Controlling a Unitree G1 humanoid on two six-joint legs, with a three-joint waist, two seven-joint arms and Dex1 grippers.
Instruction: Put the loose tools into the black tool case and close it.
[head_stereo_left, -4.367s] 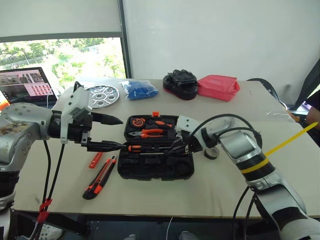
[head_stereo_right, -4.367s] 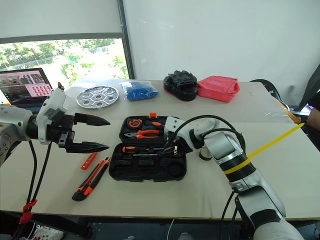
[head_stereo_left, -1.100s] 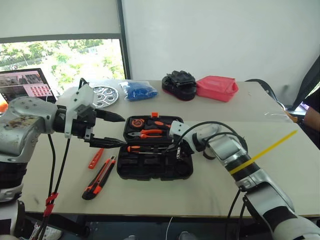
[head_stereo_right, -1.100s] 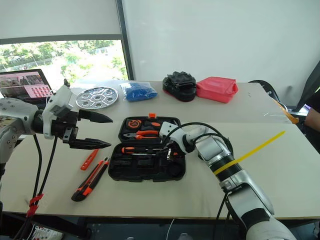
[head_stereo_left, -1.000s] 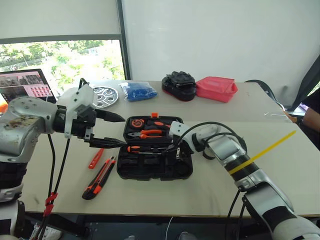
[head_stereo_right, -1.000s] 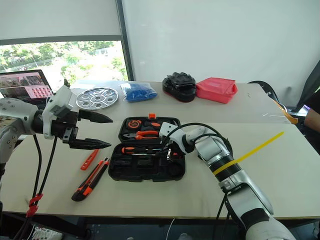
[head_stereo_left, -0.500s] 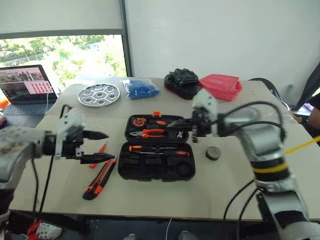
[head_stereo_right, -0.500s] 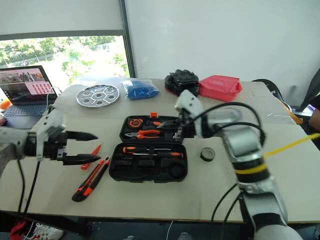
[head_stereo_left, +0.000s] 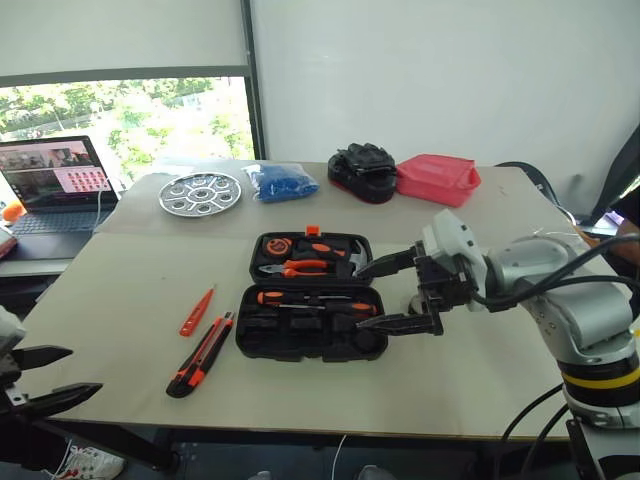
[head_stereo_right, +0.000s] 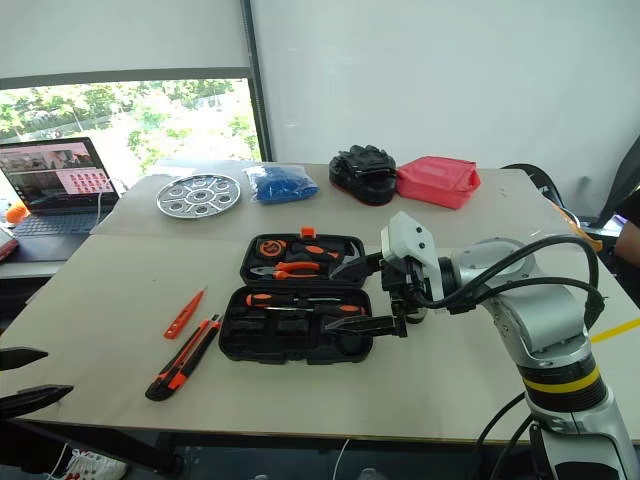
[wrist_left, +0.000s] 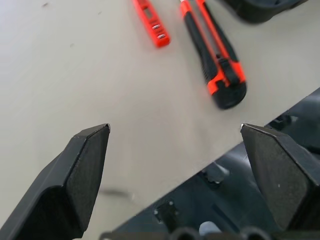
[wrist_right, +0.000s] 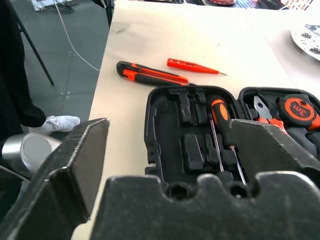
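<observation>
An empty strip (head_stereo_left: 286, 346) runs along the black tool case's near edge, so the utility knife (head_stereo_left: 201, 355) will settle in lengthwise when I lower it there.
The black tool case (head_stereo_left: 310, 335) lies open mid-table. Two orange-and-black screwdrivers (head_stereo_left: 285, 297) rest in its front half, also seen in the right wrist view (wrist_right: 220, 112). Left of the case on the bare table lie the slim orange tool (head_stereo_left: 196, 311) and the utility knife (head_stereo_left: 200, 353). My right gripper (head_stereo_left: 357, 297) hovers over the case's right end, open and empty, pointing left. My left gripper (head_stereo_left: 85, 368) hangs low at the table's front left corner, open and empty. Its wrist view shows the knife (wrist_left: 215, 55) and the slim tool (wrist_left: 150, 22) beyond its fingertips (wrist_left: 80, 175).
Orange pliers (head_stereo_left: 300, 267) and a tape measure (head_stereo_left: 277, 244) sit in the case's rear half. Along the back of the table (head_stereo_left: 130, 290) are a metal plate (head_stereo_left: 200, 193), a blue bag (head_stereo_left: 280, 180), a black glove pile (head_stereo_left: 365, 170) and a red container (head_stereo_left: 437, 177). A laptop (head_stereo_left: 55, 185) stands far left.
My right gripper, shut low inside the case a second ago, has lifted back and opened. My left arm swung from beside the case down to the front left table corner.
</observation>
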